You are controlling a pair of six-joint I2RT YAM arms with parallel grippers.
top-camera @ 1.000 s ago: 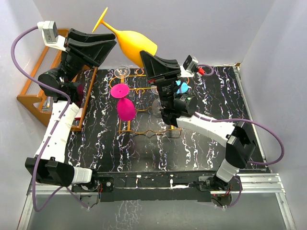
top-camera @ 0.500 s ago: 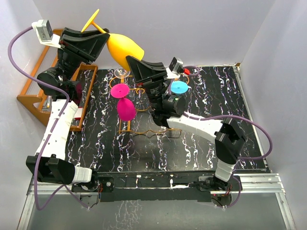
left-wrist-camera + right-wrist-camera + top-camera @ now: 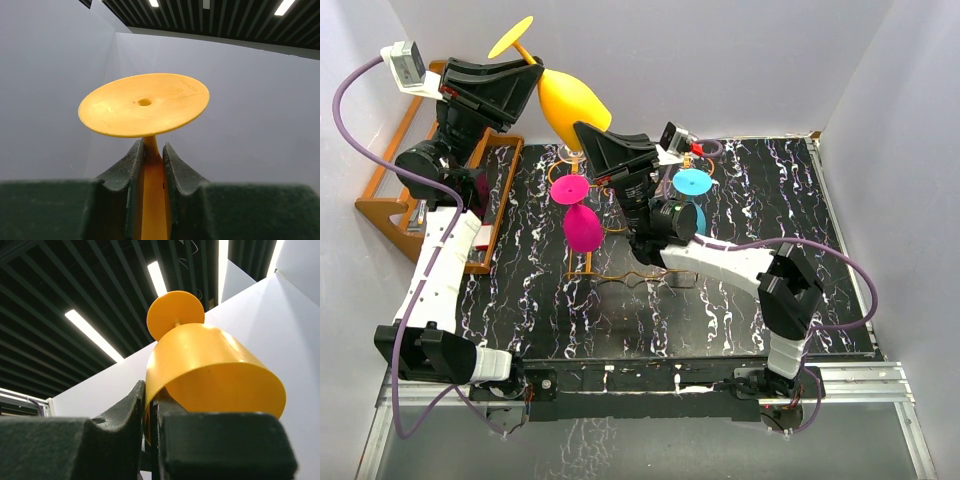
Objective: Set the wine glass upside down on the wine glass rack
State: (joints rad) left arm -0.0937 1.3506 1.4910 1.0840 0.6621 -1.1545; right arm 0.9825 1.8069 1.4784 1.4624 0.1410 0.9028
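My right gripper is pinning the slanting yellow glass's rim (image 3: 604,121), so it should open and retreat before my left gripper turns the glass's bowl down toward the rack (image 3: 608,190).
A yellow wine glass (image 3: 565,100) hangs in the air above the table's back left, its foot pointing up and left and its bowl down and right. My left gripper (image 3: 532,72) is shut on the stem just below the foot (image 3: 145,104), both jaws pressed against the stem (image 3: 152,200). My right gripper (image 3: 582,130) is shut on the bowl's rim (image 3: 210,370), one finger inside and one outside. The orange-gold wire wine glass rack (image 3: 620,275) stands on the dark marbled table below the glass.
A pink glass (image 3: 582,227) hangs upside down in the rack, a blue one (image 3: 692,185) sits at its right and a clear one (image 3: 575,150) at its back. A brown wooden rack (image 3: 390,200) stands at the far left. White walls enclose the table.
The right arm has carried the yellow glass leftward and tilted it more upright. The left gripper has closed its jaws onto the stem.
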